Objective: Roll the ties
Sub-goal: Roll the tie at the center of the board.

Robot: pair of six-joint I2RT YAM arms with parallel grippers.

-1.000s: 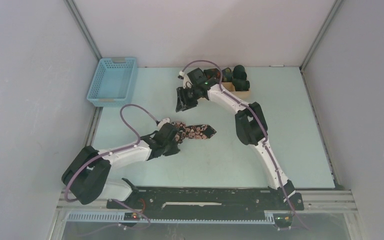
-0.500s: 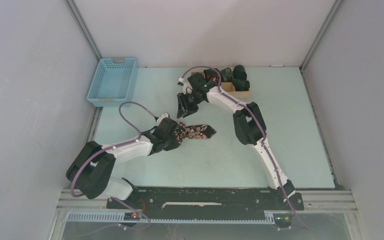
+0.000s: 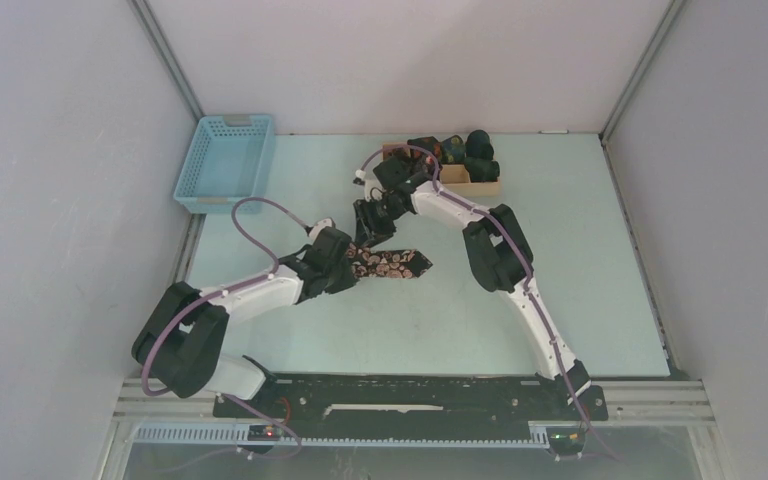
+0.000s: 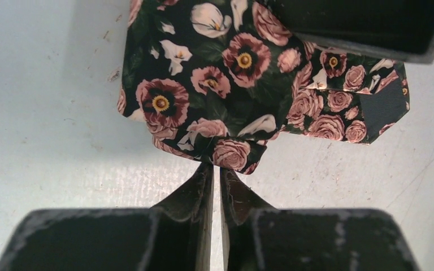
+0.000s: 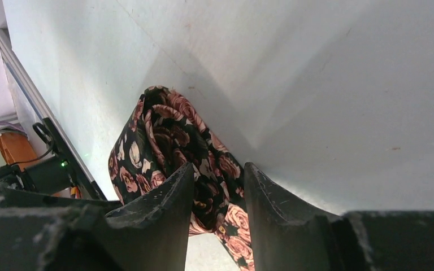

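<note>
The left gripper's closed fingers reach only the edge of the folded end (image 4: 233,157), so next the left gripper opens and then closes farther in over the tie's folded layers (image 4: 206,110).
A long tie (image 3: 392,264), black with pink roses, lies partly folded on the table's middle. My left gripper (image 3: 353,263) is shut on the folded end; in the left wrist view its jaws (image 4: 215,168) pinch the fabric's edge (image 4: 226,90). My right gripper (image 3: 371,234) hangs just behind and above the tie, jaws apart. In the right wrist view the gripper (image 5: 218,169) straddles the bunched tie (image 5: 158,135) without closing on it. Several small dark rolled ties (image 3: 478,150) sit at the back.
The rolled ties rest in a cardboard box (image 3: 484,184) at the back centre-right. A blue plastic basket (image 3: 225,160) stands at the back left corner. The right gripper's body (image 4: 367,28) shows over the tie in the left wrist view.
My right gripper has come forward and down from near the box to just over the tie. My left gripper has shifted slightly, still holding the tie's end.
</note>
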